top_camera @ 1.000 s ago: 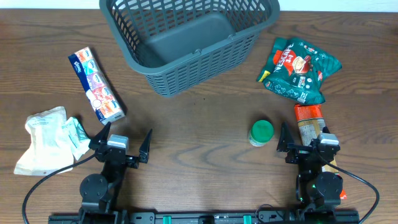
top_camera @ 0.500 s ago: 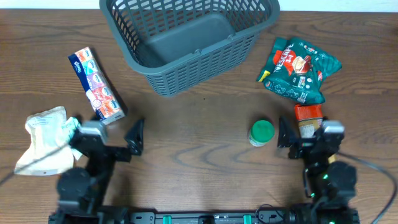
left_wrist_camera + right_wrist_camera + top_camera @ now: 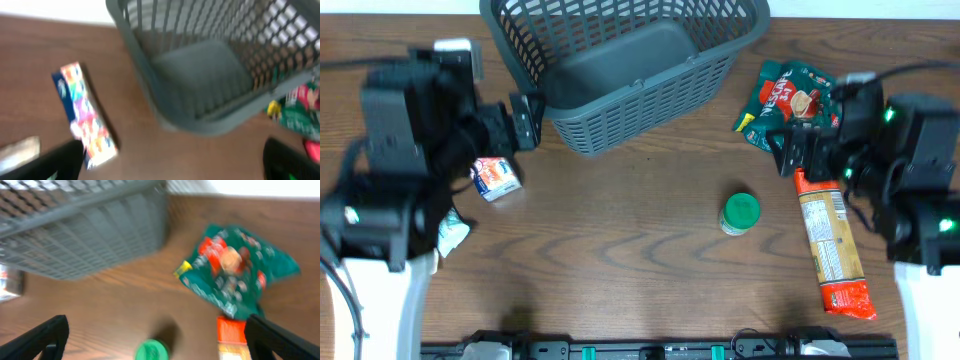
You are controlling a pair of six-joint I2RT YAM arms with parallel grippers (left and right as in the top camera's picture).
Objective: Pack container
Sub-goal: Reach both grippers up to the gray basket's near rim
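The dark grey container (image 3: pixel 620 64) stands crooked at the back. My left gripper and my right gripper should close, press against its near side (image 3: pixel 638 85) and turn the container straight first.
The dark grey slotted container (image 3: pixel 620 115) stands empty at the back centre; it also shows in the left wrist view (image 3: pixel 200 75) and the right wrist view (image 3: pixel 85 235). My left gripper (image 3: pixel 508 128) hangs open and empty above the table just left of the container, over a colourful box (image 3: pixel 495 178). In the left wrist view the jaws (image 3: pixel 172 165) are wide apart with the box (image 3: pixel 85 120) at their left. My right gripper (image 3: pixel 812 140) is open and empty above the green snack bag (image 3: pixel 800 105), right of the container; its jaws (image 3: pixel 157 330) are wide apart.
A green-lidded jar (image 3: pixel 740 212) stands right of centre, also in the right wrist view (image 3: pixel 151 351). A long orange packet (image 3: pixel 830 245) lies at the right. A white and green pouch (image 3: pixel 450 232) is mostly hidden under the left arm.
Both arms have risen from the table's front edge and swung toward the back. The left now hangs over the colourful box, the right over the snack bag. No object has moved.
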